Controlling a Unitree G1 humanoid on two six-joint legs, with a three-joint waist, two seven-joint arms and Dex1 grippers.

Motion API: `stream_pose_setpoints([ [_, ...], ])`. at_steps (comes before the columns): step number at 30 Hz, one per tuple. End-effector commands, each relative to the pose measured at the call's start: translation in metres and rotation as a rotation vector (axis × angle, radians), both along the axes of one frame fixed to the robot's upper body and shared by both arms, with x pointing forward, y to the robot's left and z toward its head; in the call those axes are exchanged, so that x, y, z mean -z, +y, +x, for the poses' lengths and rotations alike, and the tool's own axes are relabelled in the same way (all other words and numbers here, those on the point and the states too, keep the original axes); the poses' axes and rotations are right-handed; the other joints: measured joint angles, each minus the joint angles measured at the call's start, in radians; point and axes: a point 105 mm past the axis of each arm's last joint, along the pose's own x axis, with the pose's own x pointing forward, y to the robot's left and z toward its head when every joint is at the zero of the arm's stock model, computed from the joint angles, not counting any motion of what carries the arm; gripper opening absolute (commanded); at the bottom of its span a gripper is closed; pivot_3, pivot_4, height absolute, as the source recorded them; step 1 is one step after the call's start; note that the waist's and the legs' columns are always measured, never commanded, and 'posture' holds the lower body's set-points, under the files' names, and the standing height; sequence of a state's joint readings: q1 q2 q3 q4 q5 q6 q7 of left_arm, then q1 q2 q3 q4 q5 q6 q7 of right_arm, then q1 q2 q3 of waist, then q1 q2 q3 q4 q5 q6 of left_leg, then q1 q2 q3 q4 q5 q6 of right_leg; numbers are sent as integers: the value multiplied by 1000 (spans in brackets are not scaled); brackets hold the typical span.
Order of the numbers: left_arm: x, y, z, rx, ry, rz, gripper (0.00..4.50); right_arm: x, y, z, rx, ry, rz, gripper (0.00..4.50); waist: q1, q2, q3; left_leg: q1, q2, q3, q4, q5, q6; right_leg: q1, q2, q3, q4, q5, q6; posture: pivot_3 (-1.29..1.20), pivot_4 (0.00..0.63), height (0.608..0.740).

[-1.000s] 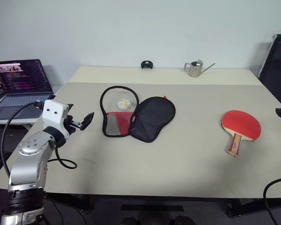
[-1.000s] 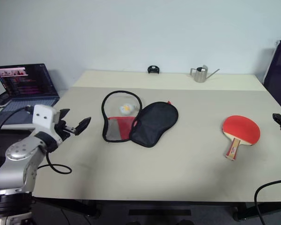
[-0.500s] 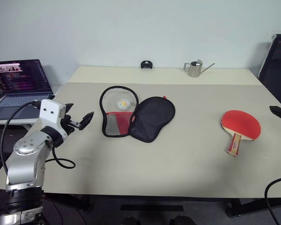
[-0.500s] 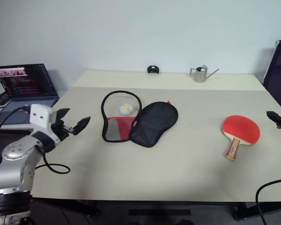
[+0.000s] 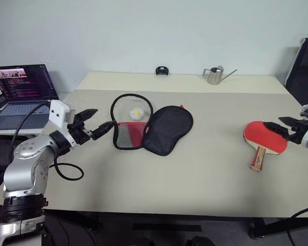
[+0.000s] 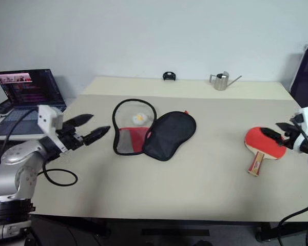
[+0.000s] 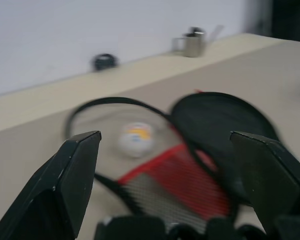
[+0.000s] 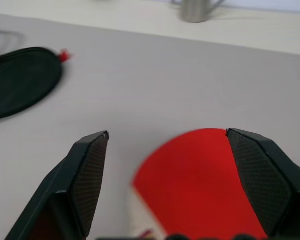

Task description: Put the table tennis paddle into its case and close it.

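Next, my right gripper pulls the flap's near edge (image 5: 169, 147) toward the paddle before it takes the paddle, because the case's black flap (image 5: 169, 128) slants, far from the paddle.
The table tennis paddle (image 5: 264, 137) lies flat at the table's right, red face up, its striped handle toward the front edge. My right gripper (image 5: 274, 123) is open and hovers just over the right part of the blade; its wrist view shows the red face (image 8: 205, 185) between the fingers. The case (image 5: 168, 129) lies unzipped at the centre-left, black flap folded right, red lining with mesh pocket (image 5: 126, 135) and zipper loop to the left. A white ball (image 5: 136, 113) rests inside the loop. My left gripper (image 5: 103, 118) is open just left of the case, pointing at it.
An open laptop (image 5: 23, 89) sits on a side surface at the far left. A small metal watering can (image 5: 214, 75) and a small black object (image 5: 161, 70) stand on the far table strip. A dark chair (image 5: 304, 72) is at the right edge.
My right gripper has come in from the right edge to the paddle's blade. My left gripper has swung right, now pointing at the case's open side.
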State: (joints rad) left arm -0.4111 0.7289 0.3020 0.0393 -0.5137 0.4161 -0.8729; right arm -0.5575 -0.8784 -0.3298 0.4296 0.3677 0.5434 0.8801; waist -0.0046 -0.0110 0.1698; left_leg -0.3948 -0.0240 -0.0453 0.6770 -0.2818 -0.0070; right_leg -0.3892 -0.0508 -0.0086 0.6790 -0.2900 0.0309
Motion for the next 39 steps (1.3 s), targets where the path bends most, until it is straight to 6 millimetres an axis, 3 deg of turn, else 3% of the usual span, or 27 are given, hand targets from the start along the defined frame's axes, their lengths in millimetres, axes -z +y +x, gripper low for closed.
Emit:
stream_pose_setpoints([
  [1, -16, -18, -14, 179, 4, 42, 4500, -21, 26, -7, -84, -51, -10, 4073, -2, 0, 0, 0, 0, 0, 0, 0, 0, 0, 0, 0, 0, 0, 0, 0, 150, 740],
  [11, -8, -42, -23, 431, 116, 139, 4500, -19, 93, -19, -286, 4, 35, 4073, -2, 0, 0, 0, 0, -1, 0, 0, 0, 0, 0, -1, 0, 0, 0, 0, 150, 740],
  [15, -11, -45, -21, 463, 122, 147, 4500, -4, 130, -20, -353, 78, 95, 4073, -3, 0, 0, 0, 0, -1, 0, 0, 0, 0, 1, -1, 0, 0, 0, 0, 150, 740],
  [28, -19, -18, -12, 380, 113, 209, 4500, 25, 229, -4, -494, 210, 189, 4073, -16, 1, 0, -1, 0, -2, 0, 0, 0, -1, 1, -1, 0, 0, 0, 0, 150, 740],
  [39, -17, -14, -14, 367, 114, 209, 4500, 56, 271, 15, -475, 312, 135, 4073, -25, 1, 0, -1, 0, -2, 0, 0, 0, -2, 2, -1, 1, 0, 0, 0, 150, 740],
])
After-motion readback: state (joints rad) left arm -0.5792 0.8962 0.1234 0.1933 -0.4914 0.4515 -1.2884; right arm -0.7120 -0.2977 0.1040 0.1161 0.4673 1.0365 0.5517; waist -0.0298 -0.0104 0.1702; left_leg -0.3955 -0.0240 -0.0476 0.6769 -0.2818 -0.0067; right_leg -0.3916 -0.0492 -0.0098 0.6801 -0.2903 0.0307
